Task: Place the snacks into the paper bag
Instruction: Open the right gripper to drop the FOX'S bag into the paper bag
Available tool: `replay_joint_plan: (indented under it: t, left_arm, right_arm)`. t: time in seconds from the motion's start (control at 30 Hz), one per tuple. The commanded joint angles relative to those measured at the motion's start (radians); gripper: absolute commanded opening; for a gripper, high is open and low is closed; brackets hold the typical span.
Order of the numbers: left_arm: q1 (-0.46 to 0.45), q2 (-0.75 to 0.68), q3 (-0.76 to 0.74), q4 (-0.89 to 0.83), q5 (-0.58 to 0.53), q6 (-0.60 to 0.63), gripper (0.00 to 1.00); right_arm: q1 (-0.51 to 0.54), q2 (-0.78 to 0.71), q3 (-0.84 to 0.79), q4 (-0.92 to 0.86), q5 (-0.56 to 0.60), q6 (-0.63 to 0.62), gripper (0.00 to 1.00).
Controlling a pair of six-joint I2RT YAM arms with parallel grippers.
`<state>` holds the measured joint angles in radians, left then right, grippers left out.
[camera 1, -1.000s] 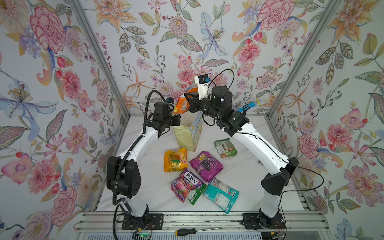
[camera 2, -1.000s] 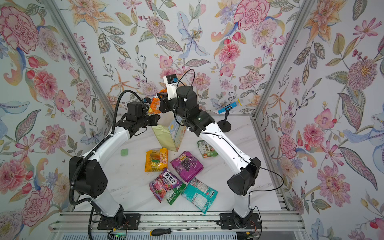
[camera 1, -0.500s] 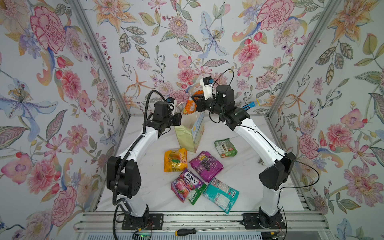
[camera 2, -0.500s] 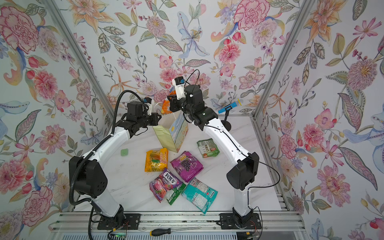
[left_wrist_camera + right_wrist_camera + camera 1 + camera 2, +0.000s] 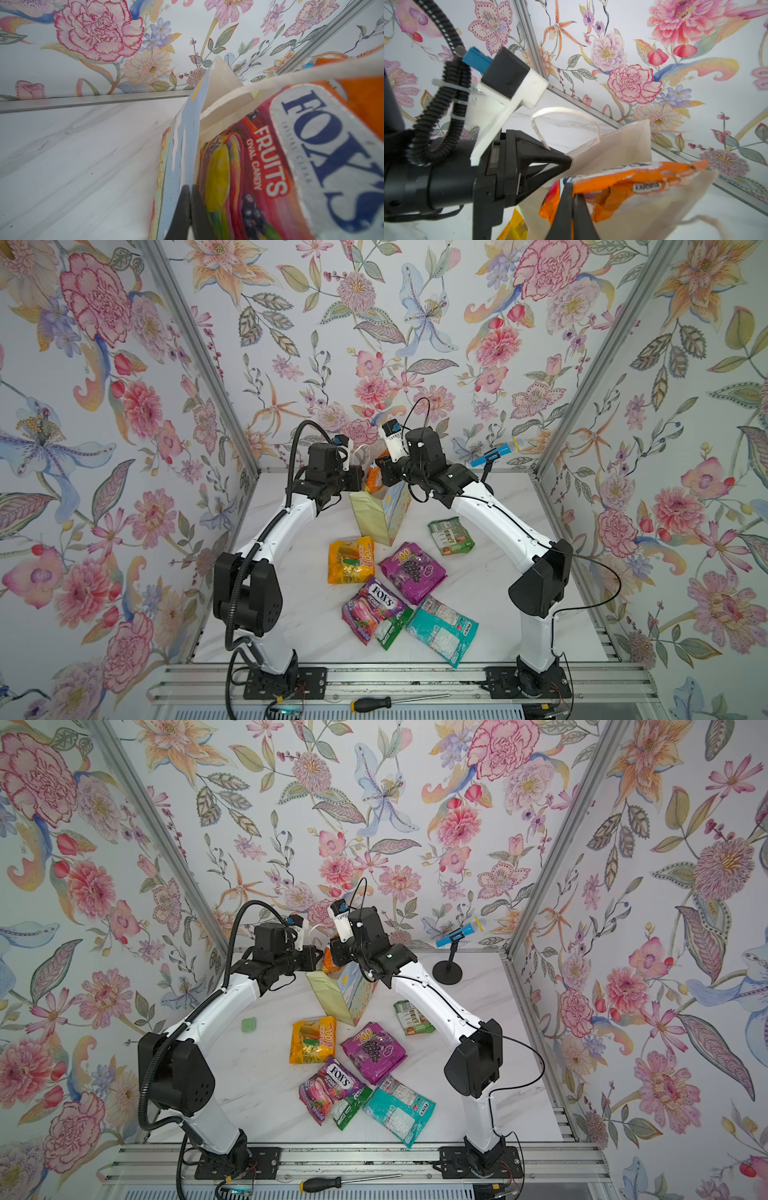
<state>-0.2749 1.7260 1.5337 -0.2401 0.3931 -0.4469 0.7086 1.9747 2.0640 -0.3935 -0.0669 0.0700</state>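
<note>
The orange FOX'S packet (image 5: 372, 479) hangs within the paper bag's opening (image 5: 634, 212) and my left gripper holds the bag's edge steady, so I keep lowering my right gripper until it lets go there.
The paper bag (image 5: 374, 512) (image 5: 338, 996) stands upright at the back of the table. My left gripper (image 5: 360, 484) (image 5: 190, 187) is shut on its printed wall (image 5: 185, 135) at the rim. My right gripper (image 5: 380, 472) (image 5: 572, 187) is shut on the orange FOX'S packet (image 5: 373, 480) (image 5: 633, 187) (image 5: 291, 166), which hangs partly inside the bag's mouth. On the table in front lie the other snacks: orange-yellow (image 5: 351, 560), purple grape (image 5: 411, 572), green (image 5: 451, 536), purple-red FOX'S (image 5: 372, 610), a second green (image 5: 390, 628) tucked under it, and teal (image 5: 442, 630).
A blue microphone (image 5: 457, 934) on a black stand (image 5: 447, 972) is at the back right. A small green square (image 5: 248, 1025) lies left of the snacks. A screwdriver (image 5: 370, 703) rests on the front rail. Floral walls enclose three sides.
My right gripper has come down with the orange FOX'S packet from above the bag into its mouth. The left gripper has kept its hold on the bag.
</note>
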Motion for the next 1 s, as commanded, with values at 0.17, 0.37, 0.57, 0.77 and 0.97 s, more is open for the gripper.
replay_joint_plan:
  t: [0.17,0.37,0.57,0.77,0.97]
  left_arm:
    - [0.006,-0.023,0.001,0.021,-0.016,-0.032,0.0]
    - [0.005,-0.038,-0.019,0.036,-0.032,-0.041,0.0]
    - [0.005,-0.051,-0.031,0.044,-0.046,-0.047,0.0]
    - [0.005,-0.056,-0.04,0.049,-0.045,-0.052,0.0]
    - [0.005,-0.062,-0.056,0.056,-0.043,-0.059,0.0]
  right_arm:
    - [-0.005,-0.102,-0.079,0.012,0.069,-0.027,0.0]
    - [-0.009,-0.117,-0.112,0.012,0.079,-0.006,0.0]
    - [-0.013,-0.131,-0.151,0.012,0.072,0.024,0.0]
    - [-0.022,-0.146,-0.165,0.014,0.061,0.046,0.17]
    - [-0.037,-0.19,-0.167,0.016,0.013,0.082,0.45]
